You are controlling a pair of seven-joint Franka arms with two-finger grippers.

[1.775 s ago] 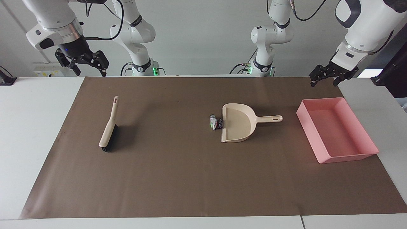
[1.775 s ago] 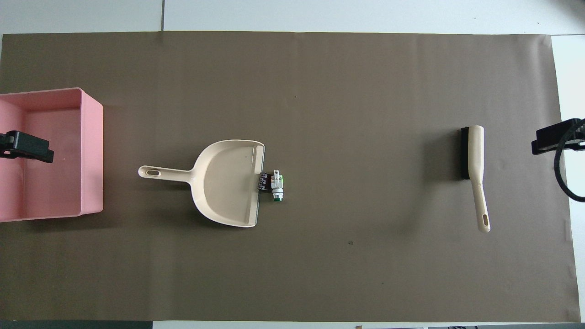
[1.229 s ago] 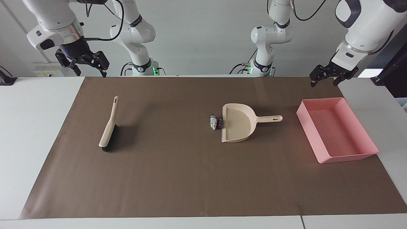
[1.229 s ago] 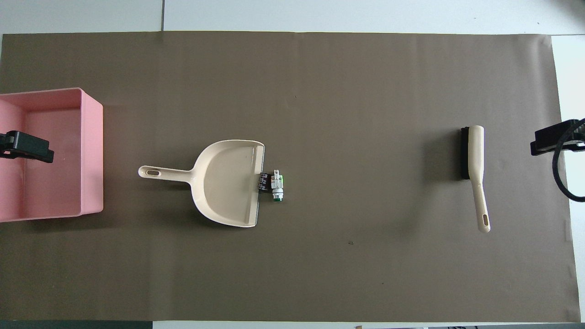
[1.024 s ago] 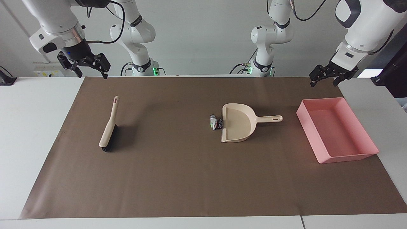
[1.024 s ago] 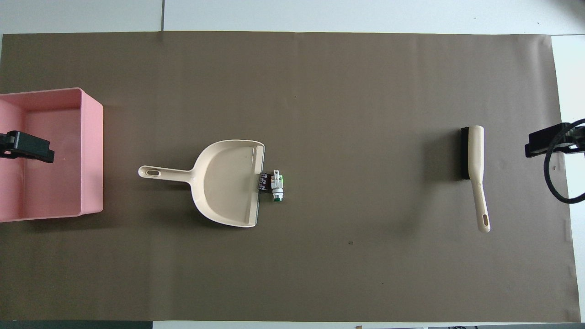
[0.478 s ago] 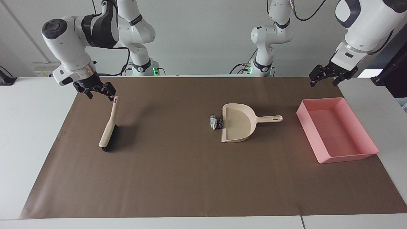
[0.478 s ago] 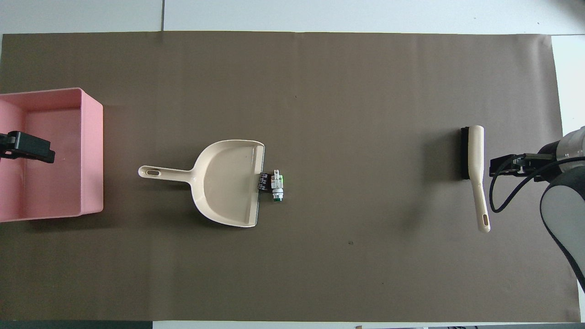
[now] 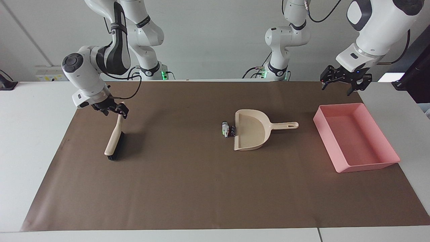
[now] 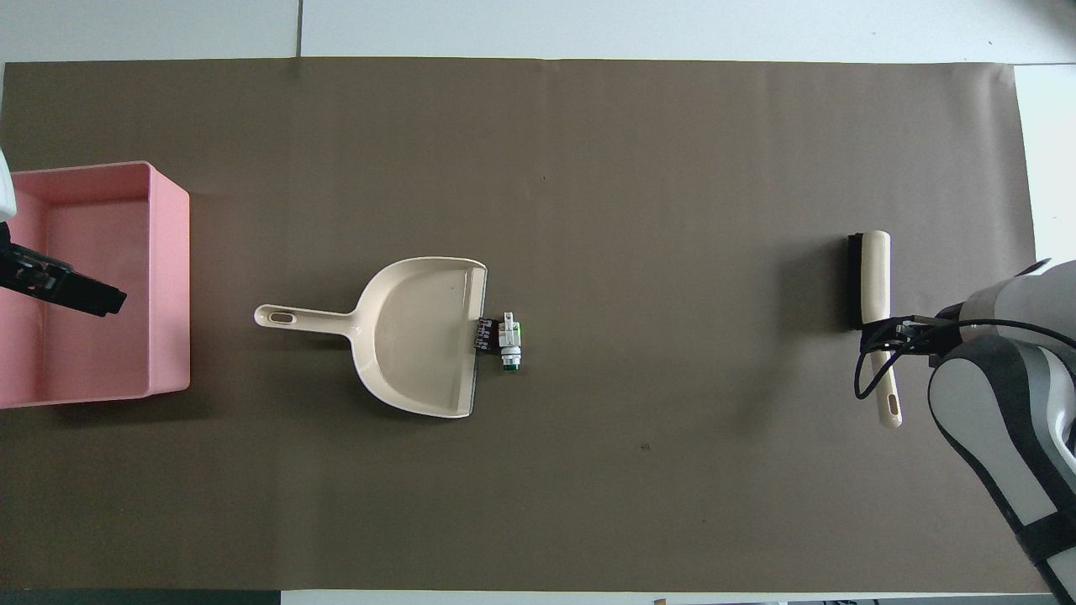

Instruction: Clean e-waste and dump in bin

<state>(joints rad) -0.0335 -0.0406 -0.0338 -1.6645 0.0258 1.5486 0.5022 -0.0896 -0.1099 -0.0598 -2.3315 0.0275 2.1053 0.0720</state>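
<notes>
My gripper will push the e-waste (image 10: 501, 341) with the brush, and I expect it to slide into the dustpan, since it lies against the dustpan's open front edge (image 10: 478, 343).
The e-waste (image 9: 227, 129) is a small cluster of bits, one whitish with green and others black with red, lying on the brown mat right at the mouth of the beige dustpan (image 9: 250, 134). It also shows in the overhead view (image 10: 502, 332), beside the dustpan (image 10: 416, 336). The pink bin (image 9: 369, 166) stands at the left arm's end of the table and looks empty (image 10: 168, 277). My right gripper (image 9: 114, 111) is open and down at the handle of the beige brush (image 9: 114, 141), leaving the handle's tip in sight in the overhead view. My left gripper (image 9: 341, 84) is open in the air over the bin.
The brush (image 10: 874, 269) lies on its black bristles at the right arm's end of the mat, handle toward the robots. The dustpan's handle (image 9: 285, 125) points toward the bin. The brown mat (image 9: 188, 188) covers most of the white table.
My right arm has swung down from high over the table's edge to the brush handle. My left gripper has shifted slightly. The brush, dustpan, e-waste and bin have not moved.
</notes>
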